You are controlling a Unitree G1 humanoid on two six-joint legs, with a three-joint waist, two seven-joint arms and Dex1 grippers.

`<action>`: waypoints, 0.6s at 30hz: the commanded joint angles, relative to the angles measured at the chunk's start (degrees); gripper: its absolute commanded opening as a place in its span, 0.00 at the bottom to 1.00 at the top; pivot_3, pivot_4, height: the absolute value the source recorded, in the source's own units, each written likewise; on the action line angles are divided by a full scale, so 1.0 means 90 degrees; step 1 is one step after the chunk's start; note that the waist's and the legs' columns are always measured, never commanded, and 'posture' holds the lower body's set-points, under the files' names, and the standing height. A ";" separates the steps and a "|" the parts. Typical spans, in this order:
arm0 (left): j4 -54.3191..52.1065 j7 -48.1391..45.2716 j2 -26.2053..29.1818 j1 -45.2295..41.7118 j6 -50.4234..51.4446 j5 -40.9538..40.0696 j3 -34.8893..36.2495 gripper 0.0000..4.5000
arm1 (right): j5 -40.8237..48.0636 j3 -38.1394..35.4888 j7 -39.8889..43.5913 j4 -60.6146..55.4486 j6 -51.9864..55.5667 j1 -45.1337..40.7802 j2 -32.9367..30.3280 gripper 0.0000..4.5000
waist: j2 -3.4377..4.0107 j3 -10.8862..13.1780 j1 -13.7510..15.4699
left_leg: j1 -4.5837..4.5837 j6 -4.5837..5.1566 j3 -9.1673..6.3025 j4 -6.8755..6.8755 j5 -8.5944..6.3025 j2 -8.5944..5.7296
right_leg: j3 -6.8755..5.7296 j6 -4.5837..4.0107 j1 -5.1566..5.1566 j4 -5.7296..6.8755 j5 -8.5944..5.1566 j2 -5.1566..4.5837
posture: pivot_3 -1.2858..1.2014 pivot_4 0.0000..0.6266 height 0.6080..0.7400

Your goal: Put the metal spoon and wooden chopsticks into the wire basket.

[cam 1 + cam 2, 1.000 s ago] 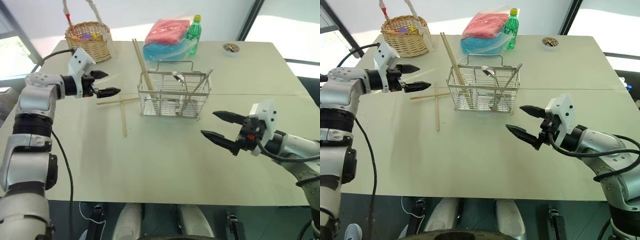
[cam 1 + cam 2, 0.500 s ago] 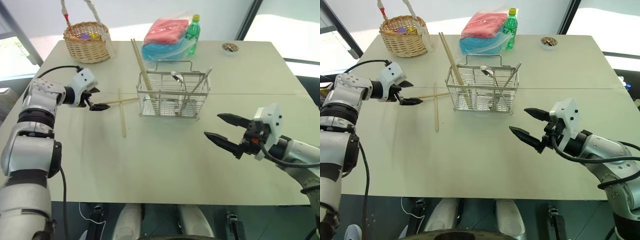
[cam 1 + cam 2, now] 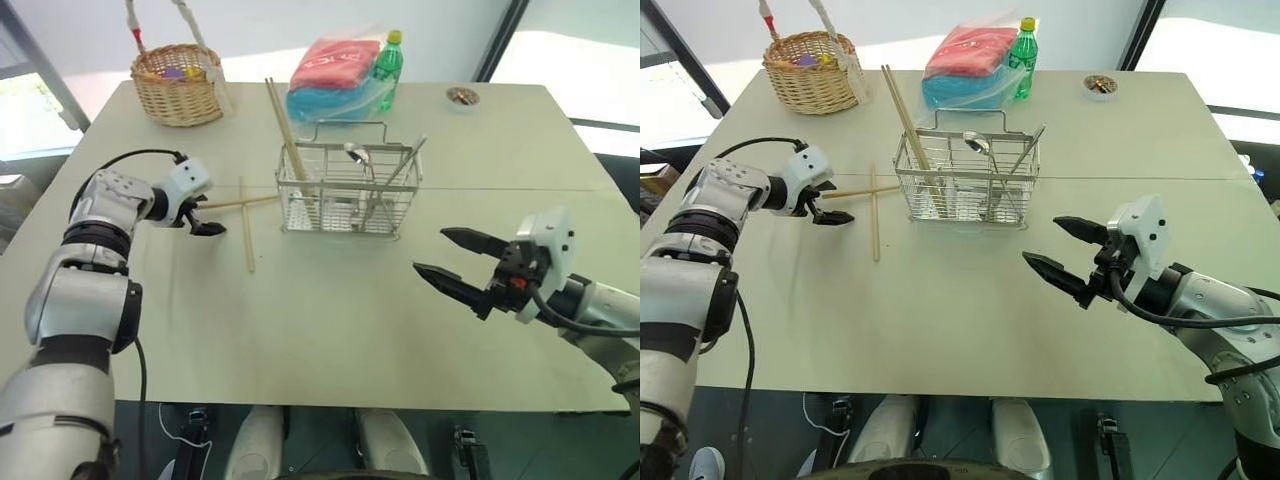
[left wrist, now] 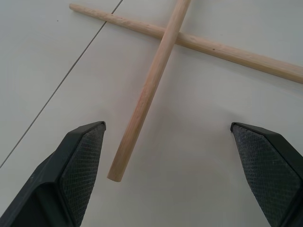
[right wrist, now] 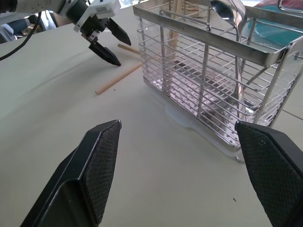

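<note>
The wooden chopstick (image 3: 263, 200) between the fingers of the robot's gripper is on top at the crossing (image 4: 171, 38), so it will come loose when lifted and leave the other one lying.
The wire basket (image 3: 330, 208) stands mid-table with the metal spoon (image 3: 354, 153) upright inside and two wooden chopsticks (image 3: 283, 120) leaning out of its left end. Two more chopsticks lie crossed on the table left of it, one pointing at the basket (image 3: 240, 203), one running toward me (image 3: 247, 240). My left gripper (image 3: 212, 221) is open just above the table at the left end of the first stick. In the left wrist view that stick's end (image 4: 124, 151) lies between the open fingers (image 4: 83, 161). My right gripper (image 3: 432, 250) hovers open and empty to the right of the basket.
A round wicker basket (image 3: 180, 82) sits at the far left corner. A pink and blue bag (image 3: 335, 75) and a green bottle (image 3: 386, 70) stand behind the wire basket, a small dish (image 3: 461, 96) at the far right. A straight metal utensil (image 3: 405, 165) leans in the wire basket.
My left gripper has come down from above the table to the end of the crossed chopsticks and tilted downward, staying open. The right gripper has hardly moved.
</note>
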 commanded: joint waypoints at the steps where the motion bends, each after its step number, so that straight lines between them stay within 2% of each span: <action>1: 0.0045 -0.0095 -0.0014 -0.0023 0.0030 0.0024 0.0100 0.80 | 0.0154 -0.0238 -0.0086 -0.0256 0.0012 0.0009 -0.0080 0.89 | 0.0000 0.0000 -0.0002 | 0.0000 0.0000 0.0000 0.0001 0.0000 -0.0002 | 0.0000 0.0000 0.0000 0.0000 0.0000 -0.0001 | 0.52 0.24 1.00; 2: 0.0046 -0.0120 -0.0027 -0.0026 0.0051 -0.0006 0.0132 0.71 | 0.0170 -0.0246 -0.0105 -0.0262 0.0028 0.0001 -0.0083 0.89 | 0.0000 0.0000 -0.0002 | 0.0000 0.0000 0.0000 0.0001 0.0000 -0.0002 | 0.0000 0.0001 0.0001 0.0000 0.0000 0.0000 | 0.52 0.24 1.00; 8: 0.0040 -0.0178 -0.0066 -0.0047 0.0083 -0.0017 0.0197 0.00 | 0.0266 -0.0245 -0.0231 -0.0196 0.0101 -0.0164 -0.0130 0.89 | 0.0000 0.0000 -0.0007 | -0.0001 0.0002 -0.0002 0.0001 0.0001 -0.0001 | 0.0000 0.0000 0.0000 0.0000 0.0001 0.0001 | 0.52 0.24 1.00; 18: -0.0152 -0.0763 0.0014 -0.0091 0.0250 -0.0245 0.0467 0.00 | 0.0246 0.0042 -0.0449 -0.0233 0.0158 -0.0468 -0.0052 0.89 | 0.0000 0.0000 -0.0017 | -0.0001 0.0002 -0.0002 -0.0001 0.0001 -0.0001 | 0.0000 0.0000 -0.0002 0.0000 0.0001 0.0001 | 0.52 0.24 1.00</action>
